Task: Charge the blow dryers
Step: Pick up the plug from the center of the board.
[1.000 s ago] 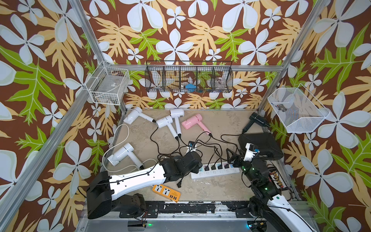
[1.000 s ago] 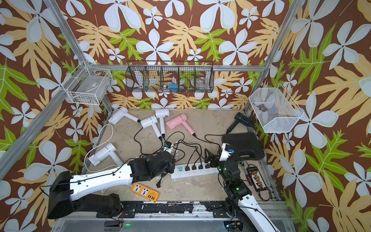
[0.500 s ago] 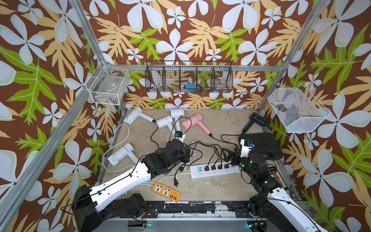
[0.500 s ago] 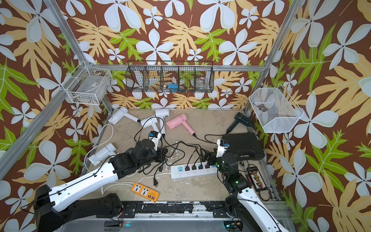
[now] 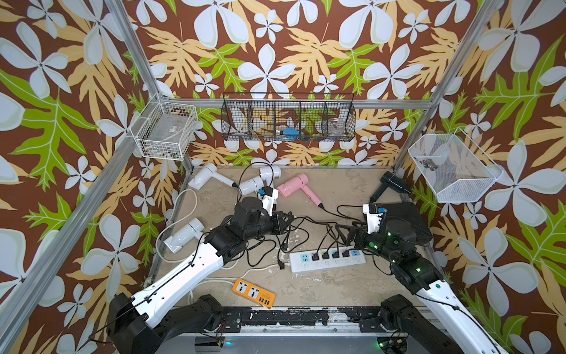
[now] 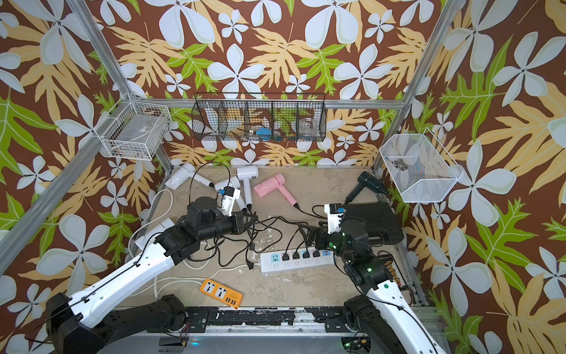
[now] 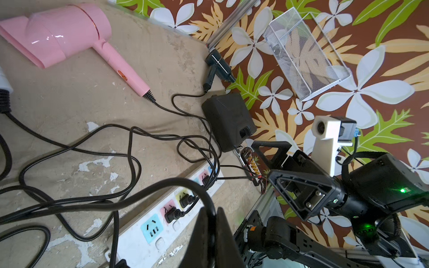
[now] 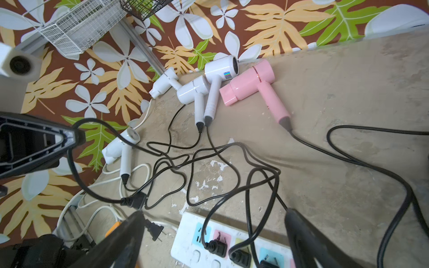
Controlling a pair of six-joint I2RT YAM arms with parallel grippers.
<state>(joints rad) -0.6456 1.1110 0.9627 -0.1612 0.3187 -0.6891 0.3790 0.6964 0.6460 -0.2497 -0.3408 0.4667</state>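
Observation:
My left gripper should hold steady the black cord (image 8: 90,190) it is pinching while my right gripper takes the plug (image 8: 134,200), because the cord's plug hangs loosely below.
Four white blow dryers (image 5: 203,177) (image 5: 254,184) (image 5: 269,171) (image 5: 183,234), a pink one (image 5: 294,187) and a black one (image 5: 392,184) lie on the table, their black cords tangled mid-table. The long white power strip (image 5: 327,259) holds several black plugs. My left gripper (image 5: 288,219) (image 7: 212,214) is shut on a black cord (image 7: 139,197) above the tangle, and that cord's plug (image 8: 134,200) dangles below it. Another loose plug (image 8: 155,229) lies by the strip's end. My right gripper (image 5: 344,230) (image 8: 213,215) stands open over the strip, holding nothing.
An orange power strip (image 5: 252,289) lies near the front edge. A black case (image 5: 407,214) sits at the right, behind my right arm. Wire baskets hang on the left wall (image 5: 165,135), the back wall (image 5: 288,118) and the right wall (image 5: 453,168). White cable loops along the left side.
My left gripper has moved from beside the white strip toward the back, drawing the black cord up with it. My right gripper has shifted slightly left and back.

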